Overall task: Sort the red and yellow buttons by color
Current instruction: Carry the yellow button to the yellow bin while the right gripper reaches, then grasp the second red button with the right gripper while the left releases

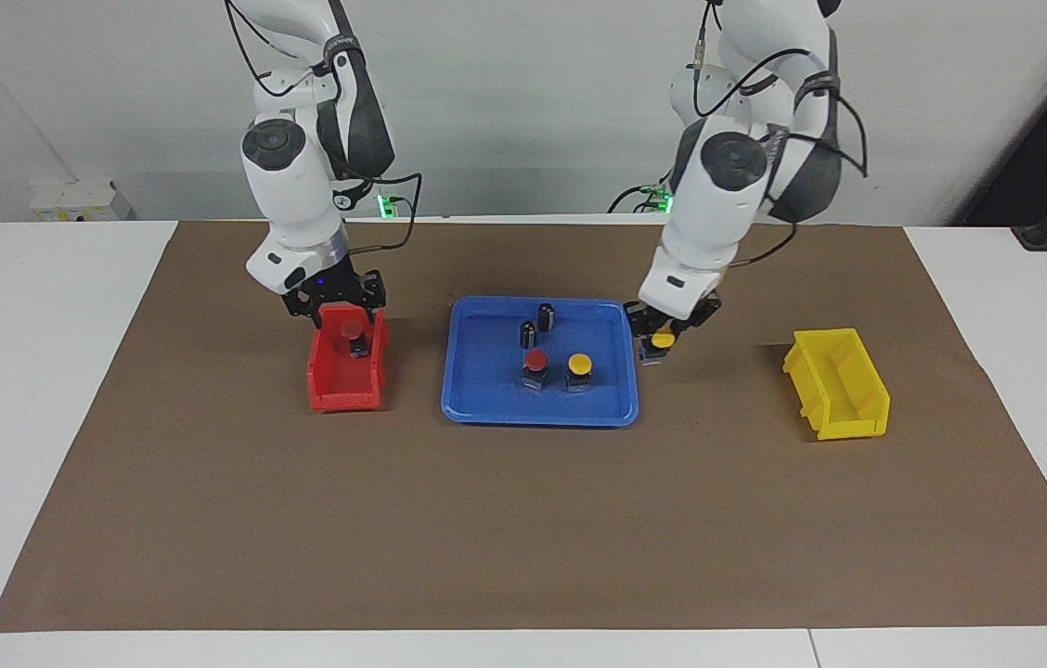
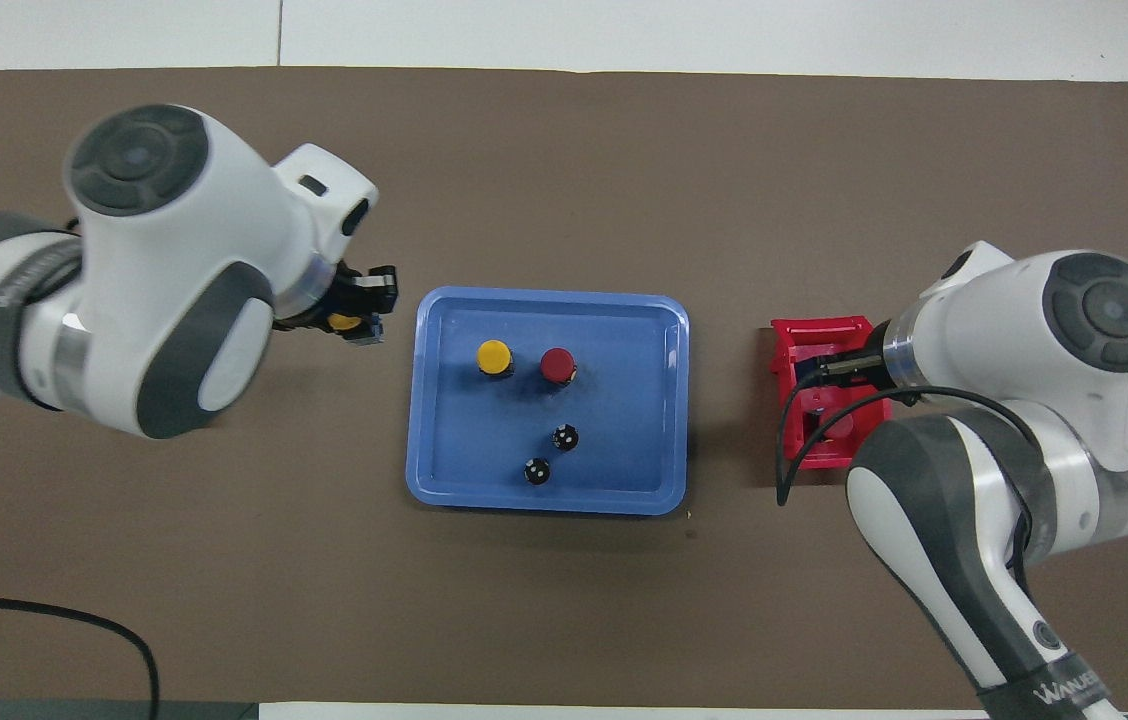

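Observation:
The tray's red button should stay upright when I drop it in the bin, because the red button in the bin is standing upright.
My right gripper hangs open over the red bin, which stands toward the right arm's end. One red button sits in that bin just below the fingers. My left gripper is shut on a yellow button and holds it well above the mat beside the blue tray; it also shows in the overhead view. A second red button and a second yellow button stand side by side in the tray.
Two small dark cylinders stand in the tray, nearer to the robots than the buttons. An empty yellow bin stands toward the left arm's end. A brown mat covers the table.

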Robot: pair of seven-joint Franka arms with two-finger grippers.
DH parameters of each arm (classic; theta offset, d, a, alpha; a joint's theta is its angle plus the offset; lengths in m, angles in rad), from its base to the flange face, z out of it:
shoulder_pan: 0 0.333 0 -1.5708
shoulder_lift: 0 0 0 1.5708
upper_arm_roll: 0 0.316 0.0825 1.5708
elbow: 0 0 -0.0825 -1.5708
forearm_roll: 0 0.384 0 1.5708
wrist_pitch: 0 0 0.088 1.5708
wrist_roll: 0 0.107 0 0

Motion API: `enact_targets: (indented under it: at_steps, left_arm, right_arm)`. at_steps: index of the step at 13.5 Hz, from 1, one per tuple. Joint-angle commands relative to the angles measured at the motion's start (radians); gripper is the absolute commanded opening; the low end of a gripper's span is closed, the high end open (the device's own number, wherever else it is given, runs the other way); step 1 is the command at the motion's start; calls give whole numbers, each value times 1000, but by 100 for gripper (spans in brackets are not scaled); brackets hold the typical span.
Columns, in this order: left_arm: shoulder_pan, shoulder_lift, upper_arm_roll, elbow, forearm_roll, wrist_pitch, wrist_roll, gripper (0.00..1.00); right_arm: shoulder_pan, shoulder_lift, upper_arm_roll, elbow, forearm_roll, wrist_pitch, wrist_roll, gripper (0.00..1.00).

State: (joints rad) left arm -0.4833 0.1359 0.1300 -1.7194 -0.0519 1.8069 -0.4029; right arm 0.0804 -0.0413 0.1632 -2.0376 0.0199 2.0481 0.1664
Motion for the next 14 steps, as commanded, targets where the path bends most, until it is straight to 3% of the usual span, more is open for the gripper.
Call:
enact_targets:
  at_steps: [1,4,5,8,14]
  left_arm:
    - [180,-41,-4,-14,-14,-55,233,1]
    - [346,-55,-1,-64,-11,4,450,1]
    - [389,-65,-1,-103,-11,26,508,1]
    - [414,-142,0,-294,-8,191,544,1]
    - [417,-141,0,-429,33,323,555,1]
  right_arm:
    - [140,196,9,277,8,-35,232,86]
    - [297,393,7,485,-43,-26,450,83]
    - [332,432,7,493,-96,6,497,81]
    - [366,482,9,444,-130,127,564,79]
    - [409,468,9,317,-130,182,587,72]
